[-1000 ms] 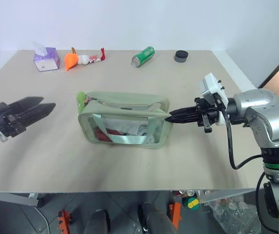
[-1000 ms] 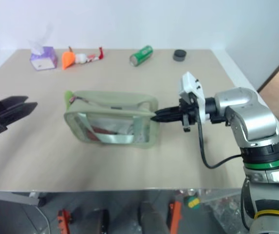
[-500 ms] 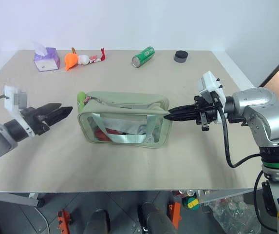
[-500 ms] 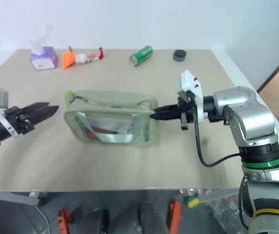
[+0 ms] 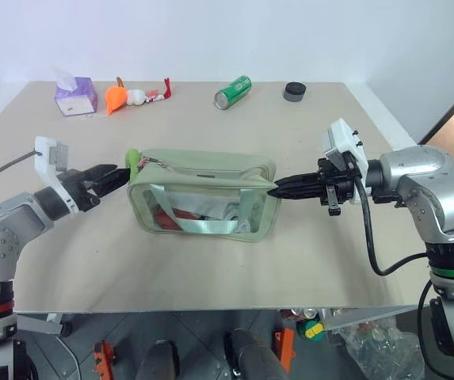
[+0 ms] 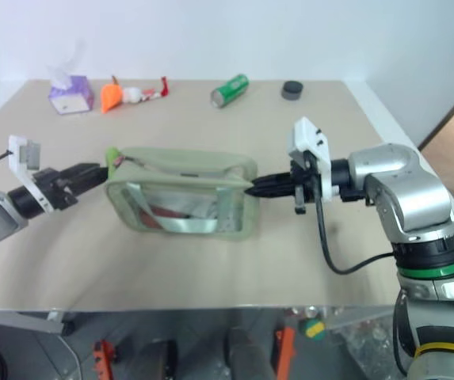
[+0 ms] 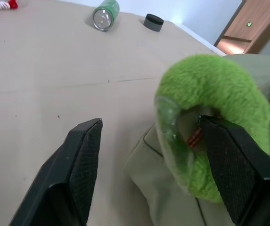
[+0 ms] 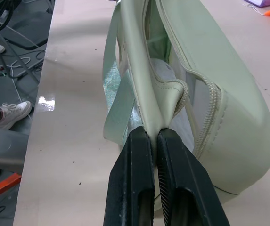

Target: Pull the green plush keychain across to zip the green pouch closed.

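The green plush keychain (image 5: 132,163) is tied to the zipper by a pink strap (image 5: 154,161), so the keychain will lead and drag the zipper closed when I pull it.
The green pouch (image 5: 203,186) lies mid-table with its top zipper open. The green plush keychain (image 5: 132,161) sticks up at the pouch's left end. My left gripper (image 5: 116,176) is open and level, its tips just left of the charm. In the left wrist view the keychain (image 7: 219,117) sits against one of the fingers (image 7: 233,165), partly inside the gap of that gripper (image 7: 150,123). My right gripper (image 5: 278,190) is shut on the pouch's right end. The right wrist view shows it (image 8: 150,134) pinching a fold of pouch fabric (image 8: 172,89) beside the zipper.
Along the table's far edge stand a purple tissue box (image 5: 76,96), an orange toy (image 5: 116,97), a green can (image 5: 233,91) on its side and a black round cap (image 5: 295,91). The table's front edge (image 5: 211,310) runs well below the pouch.
My left gripper has travelled right across the table, from well left of the pouch up to the keychain, and its fingers have narrowed slightly. The right gripper and the pouch have stayed put.
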Motion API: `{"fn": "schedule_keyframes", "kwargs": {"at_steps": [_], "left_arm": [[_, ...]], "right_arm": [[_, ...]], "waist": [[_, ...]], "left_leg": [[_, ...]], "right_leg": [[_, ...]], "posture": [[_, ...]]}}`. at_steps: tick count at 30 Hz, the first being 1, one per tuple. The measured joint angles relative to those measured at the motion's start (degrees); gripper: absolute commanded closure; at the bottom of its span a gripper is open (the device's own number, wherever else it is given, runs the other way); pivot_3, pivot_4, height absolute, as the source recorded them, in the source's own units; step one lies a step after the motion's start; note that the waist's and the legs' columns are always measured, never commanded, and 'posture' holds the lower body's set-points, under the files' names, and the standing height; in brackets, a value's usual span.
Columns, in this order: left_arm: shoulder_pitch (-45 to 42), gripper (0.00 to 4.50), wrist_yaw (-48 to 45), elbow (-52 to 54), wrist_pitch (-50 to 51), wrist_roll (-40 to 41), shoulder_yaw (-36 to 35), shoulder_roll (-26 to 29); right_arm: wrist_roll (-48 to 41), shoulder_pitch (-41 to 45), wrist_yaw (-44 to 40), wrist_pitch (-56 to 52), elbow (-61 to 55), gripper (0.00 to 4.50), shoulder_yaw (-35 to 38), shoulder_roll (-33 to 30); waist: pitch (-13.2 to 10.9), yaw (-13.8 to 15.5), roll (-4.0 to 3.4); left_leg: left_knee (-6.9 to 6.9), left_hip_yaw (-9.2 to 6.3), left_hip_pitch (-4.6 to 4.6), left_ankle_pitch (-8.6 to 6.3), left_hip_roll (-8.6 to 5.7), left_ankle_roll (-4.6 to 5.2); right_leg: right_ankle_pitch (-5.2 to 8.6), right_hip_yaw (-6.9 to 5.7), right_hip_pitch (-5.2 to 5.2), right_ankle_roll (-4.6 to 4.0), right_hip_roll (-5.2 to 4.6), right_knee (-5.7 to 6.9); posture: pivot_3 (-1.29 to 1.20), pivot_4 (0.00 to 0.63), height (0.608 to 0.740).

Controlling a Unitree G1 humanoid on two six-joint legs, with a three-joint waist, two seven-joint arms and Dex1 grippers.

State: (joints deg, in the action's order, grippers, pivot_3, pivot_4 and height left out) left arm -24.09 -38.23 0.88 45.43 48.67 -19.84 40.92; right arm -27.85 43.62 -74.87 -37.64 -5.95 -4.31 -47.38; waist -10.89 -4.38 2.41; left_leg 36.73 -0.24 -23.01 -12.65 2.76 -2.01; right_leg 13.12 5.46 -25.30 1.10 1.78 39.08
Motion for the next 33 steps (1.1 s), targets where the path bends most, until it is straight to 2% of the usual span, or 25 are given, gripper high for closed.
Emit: {"fn": "schedule_keyframes", "kwargs": {"at_steps": [6, 7, 19, 23, 25, 29, 33], "left_arm": [[-0.93, 4.3, -0.21, -0.37, 0.85, 0.4, -0.07, -0.72], [-0.93, 4.47, -0.21, -0.36, 1.11, 0.48, -0.11, -0.82], [-0.92, 4.47, -0.15, -0.18, 2.53, 1.72, -1.03, -1.19], [-0.86, 3.35, 0.05, 0.48, 4.15, 3.51, -2.27, -1.16], [-0.48, 2.54, -0.09, 1.39, 4.8, 3.98, -2.61, -0.75], [-0.4, 1.28, -0.21, 2.07, 5.07, 3.85, -2.58, -0.2], [0.11, 1.28, -0.79, 2.18, 5.04, 2.96, -1.64, -0.19]], "right_arm": [[-0.07, 0.0, 0.27, 0.0, -0.06, 4.5, 0.0, -0.07], [-0.07, 0.0, 0.28, 0.01, -0.05, 4.5, 0.0, -0.07], [-0.02, 0.01, 0.29, 0.49, 0.0, 4.5, -0.01, 0.14], [0.0, 0.01, 0.3, 0.73, 0.01, 4.5, -0.02, 0.32], [0.03, 0.01, 0.3, 0.82, 0.06, 4.5, -0.02, 0.34], [0.07, 0.02, 0.3, 1.26, 0.13, 4.5, -0.03, 0.55], [0.06, 0.02, 0.3, 1.31, 0.14, 4.5, -0.03, 0.59]], "waist": [[0.0, 0.0, 0.0], [0.0, 0.0, 0.0], [0.0, 0.0, 0.0], [0.0, -0.01, 0.0], [0.0, -0.03, 0.0], [0.0, -0.02, 0.0], [0.0, -0.02, 0.0]], "left_leg": [[0.02, -0.01, 0.0, 0.0, 0.0, 0.0], [0.02, -0.01, 0.0, 0.0, 0.0, 0.0], [0.03, -0.03, -0.01, 0.01, 0.0, -0.01], [0.03, -0.03, -0.01, 0.0, 0.0, -0.01], [0.03, -0.03, -0.01, 0.01, 0.0, -0.01], [0.03, -0.04, 0.0, 0.01, 0.0, -0.01], [0.03, -0.04, -0.01, 0.01, 0.0, -0.01]], "right_leg": [[-0.01, 0.0, 0.01, 0.02, 0.0, 0.0], [-0.01, 0.0, 0.01, 0.01, 0.0, 0.0], [-0.01, -0.01, 0.01, 0.01, 0.0, 0.0], [-0.01, -0.01, 0.01, 0.02, 0.0, 0.0], [-0.01, -0.02, 0.01, 0.02, 0.0, 0.0], [-0.01, -0.02, 0.01, 0.02, 0.0, 0.0], [-0.01, -0.03, 0.02, 0.02, 0.0, 0.0]], "posture": [[0.0, 0.15, 0.74], [0.0, 0.15, 0.74], [0.0, 0.15, 0.74], [0.0, 0.15, 0.74], [0.0, 0.15, 0.74], [0.0, 0.15, 0.74], [0.0, 0.15, 0.74]]}}
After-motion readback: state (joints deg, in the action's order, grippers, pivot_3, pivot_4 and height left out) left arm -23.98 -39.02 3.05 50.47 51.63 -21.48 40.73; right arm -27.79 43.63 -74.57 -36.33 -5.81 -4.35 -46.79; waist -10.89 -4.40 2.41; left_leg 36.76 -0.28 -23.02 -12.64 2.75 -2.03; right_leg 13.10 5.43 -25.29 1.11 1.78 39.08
